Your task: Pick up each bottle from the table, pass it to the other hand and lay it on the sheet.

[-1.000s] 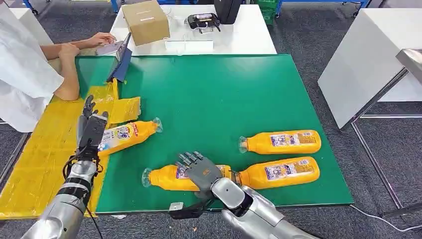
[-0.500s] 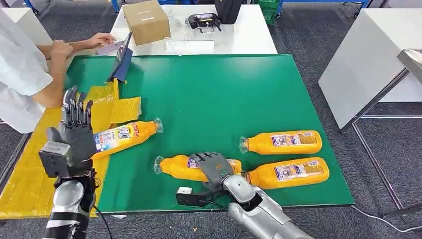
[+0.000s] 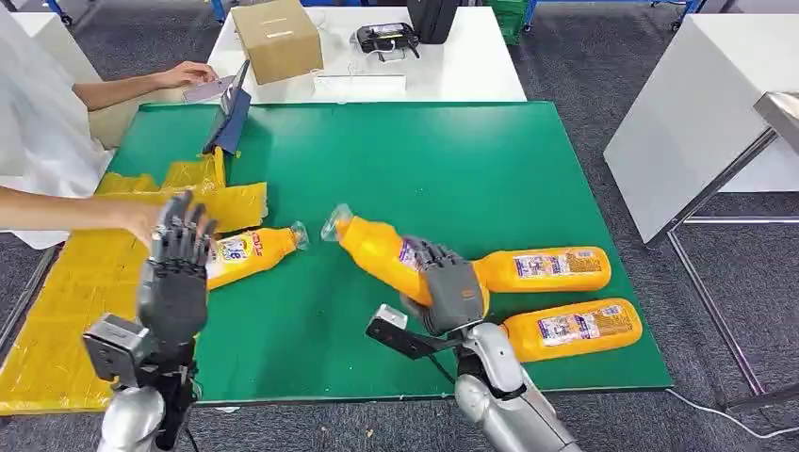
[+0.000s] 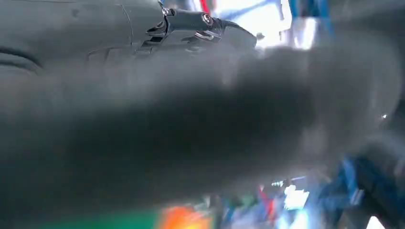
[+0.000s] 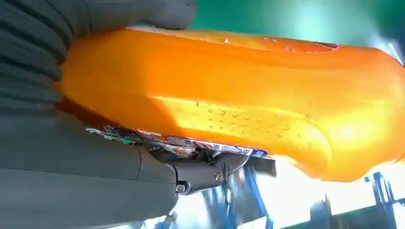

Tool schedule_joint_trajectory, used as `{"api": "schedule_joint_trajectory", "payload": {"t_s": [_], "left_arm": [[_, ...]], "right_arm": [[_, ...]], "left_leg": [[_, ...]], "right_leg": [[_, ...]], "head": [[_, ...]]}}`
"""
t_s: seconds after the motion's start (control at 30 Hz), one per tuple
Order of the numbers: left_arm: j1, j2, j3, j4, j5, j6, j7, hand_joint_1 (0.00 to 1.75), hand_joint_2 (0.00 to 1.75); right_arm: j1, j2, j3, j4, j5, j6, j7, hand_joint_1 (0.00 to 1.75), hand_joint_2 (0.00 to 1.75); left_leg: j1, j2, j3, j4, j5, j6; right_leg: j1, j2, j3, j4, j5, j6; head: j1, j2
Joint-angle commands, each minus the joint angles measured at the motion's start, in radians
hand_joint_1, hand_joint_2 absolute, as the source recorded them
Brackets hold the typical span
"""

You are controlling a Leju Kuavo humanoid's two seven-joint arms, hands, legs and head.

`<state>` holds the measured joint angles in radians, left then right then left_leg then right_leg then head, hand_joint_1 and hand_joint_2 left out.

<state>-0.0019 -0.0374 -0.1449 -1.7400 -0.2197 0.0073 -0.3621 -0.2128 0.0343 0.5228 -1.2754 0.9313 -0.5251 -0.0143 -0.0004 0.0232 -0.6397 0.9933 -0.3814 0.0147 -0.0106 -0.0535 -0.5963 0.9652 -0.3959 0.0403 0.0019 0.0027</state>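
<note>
My gripper is holding the lifted orange bottle [image 3: 384, 254]. Its hidden side should show a red band when I pass it, because the bottle [image 3: 255, 244] by the yellow sheet has one.
My right hand [image 3: 450, 288] grips an orange bottle [image 3: 382, 250] and holds it lifted above the green table [image 3: 405, 160], its clear cap pointing up and to the left. The same orange bottle [image 5: 248, 105] lies in my right hand [image 5: 57, 157] in the right wrist view. My left hand [image 3: 176, 268] is raised over the table's left edge, fingers spread, holding nothing. Behind it, another orange bottle [image 3: 252, 251] lies at the edge of the yellow sheet [image 3: 75, 292]. Two more orange bottles [image 3: 546, 268] [image 3: 577, 329] lie side by side on the right.
A person in white leans in from the left, one arm [image 3: 66, 213] stretched over the yellow sheet just behind my left hand. A tablet [image 3: 229, 113], a cardboard box [image 3: 275, 40] and a black device [image 3: 384, 39] stand at the back. A white table [image 3: 697, 104] stands to the right.
My right hand has lifted the near bottle off the table and tilted it cap up. My left hand has swung up and inward. The person's arm has moved over the sheet.
</note>
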Motion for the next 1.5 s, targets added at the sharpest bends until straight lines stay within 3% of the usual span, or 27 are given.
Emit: {"api": "schedule_joint_trajectory", "payload": {"t_s": [0.03, 0.23, 0.63, 0.73, 0.9, 0.97, 1.13, 1.33, 1.5], "left_arm": [[-0.001, 0.043, -0.143, 0.137, -0.023, -0.016, 0.009, 0.00, 1.75], [-0.003, 0.035, -0.158, 0.191, -0.024, -0.029, 0.034, 0.00, 1.75], [-0.002, 0.023, -0.161, 0.242, 0.013, -0.037, 0.042, 0.00, 1.75], [-0.004, 0.021, -0.165, 0.245, 0.029, -0.039, 0.028, 0.00, 1.75], [-0.030, 0.020, -0.159, 0.232, 0.073, -0.047, 0.010, 0.00, 1.75], [-0.042, 0.020, -0.157, 0.231, 0.096, -0.056, 0.001, 0.00, 1.75], [-0.047, 0.023, -0.160, 0.223, 0.111, -0.067, -0.003, 0.00, 1.75], [-0.068, 0.033, -0.188, 0.211, 0.164, -0.097, -0.011, 0.00, 1.75], [-0.082, 0.037, -0.199, 0.218, 0.174, -0.100, -0.011, 0.00, 1.75]], "right_arm": [[0.114, 0.020, -0.170, -0.264, -0.064, -0.078, -0.101, 1.75, 1.75], [0.130, 0.040, -0.168, -0.299, -0.106, -0.157, -0.202, 1.75, 1.75], [0.128, 0.048, -0.133, -0.295, -0.131, -0.150, -0.234, 1.75, 1.75], [0.091, 0.053, -0.058, -0.224, -0.130, -0.063, -0.223, 1.75, 1.75], [0.024, 0.069, 0.132, -0.092, -0.313, 0.229, -0.290, 1.75, 1.75], [-0.007, 0.076, 0.184, -0.034, -0.325, 0.273, -0.291, 1.75, 1.75], [-0.031, 0.089, 0.217, 0.019, -0.327, 0.293, -0.289, 1.75, 1.75], [-0.100, 0.128, 0.342, 0.176, -0.342, 0.360, -0.297, 1.75, 1.75], [-0.132, 0.140, 0.426, 0.213, -0.301, 0.352, -0.313, 1.75, 1.75]], "left_leg": [[0.000, -0.005, 0.004, -0.001, -0.003, -0.001], [0.000, -0.002, 0.002, -0.001, -0.004, -0.002], [0.000, 0.000, 0.002, -0.001, -0.004, -0.002], [0.001, 0.000, 0.004, -0.001, -0.005, -0.002], [0.001, 0.003, 0.004, -0.001, -0.005, -0.002], [0.001, 0.003, 0.006, -0.001, -0.006, -0.003], [0.002, 0.001, 0.002, -0.001, -0.003, -0.002], [0.002, 0.001, 0.002, -0.001, -0.004, -0.002], [0.002, 0.000, 0.001, -0.001, -0.003, -0.002]], "right_leg": [[-0.001, 0.001, 0.005, 0.000, -0.004, -0.001], [-0.001, 0.002, 0.002, 0.000, -0.002, -0.001], [0.000, 0.003, 0.002, -0.001, -0.003, 0.000], [0.000, 0.005, 0.004, -0.001, -0.004, 0.000], [0.000, 0.008, 0.003, -0.001, -0.002, 0.000], [0.001, 0.010, 0.004, -0.001, -0.003, -0.001], [0.002, 0.004, 0.001, -0.001, -0.002, 0.000], [0.001, 0.005, 0.002, -0.001, -0.003, 0.000], [0.001, 0.003, 0.001, -0.001, -0.003, 0.000]], "head": [[0.000, 0.000], [0.000, 0.000], [0.000, 0.000], [0.000, 0.000], [0.000, 0.000], [0.000, 0.000], [0.000, 0.000], [0.000, 0.000], [0.000, 0.000]]}}
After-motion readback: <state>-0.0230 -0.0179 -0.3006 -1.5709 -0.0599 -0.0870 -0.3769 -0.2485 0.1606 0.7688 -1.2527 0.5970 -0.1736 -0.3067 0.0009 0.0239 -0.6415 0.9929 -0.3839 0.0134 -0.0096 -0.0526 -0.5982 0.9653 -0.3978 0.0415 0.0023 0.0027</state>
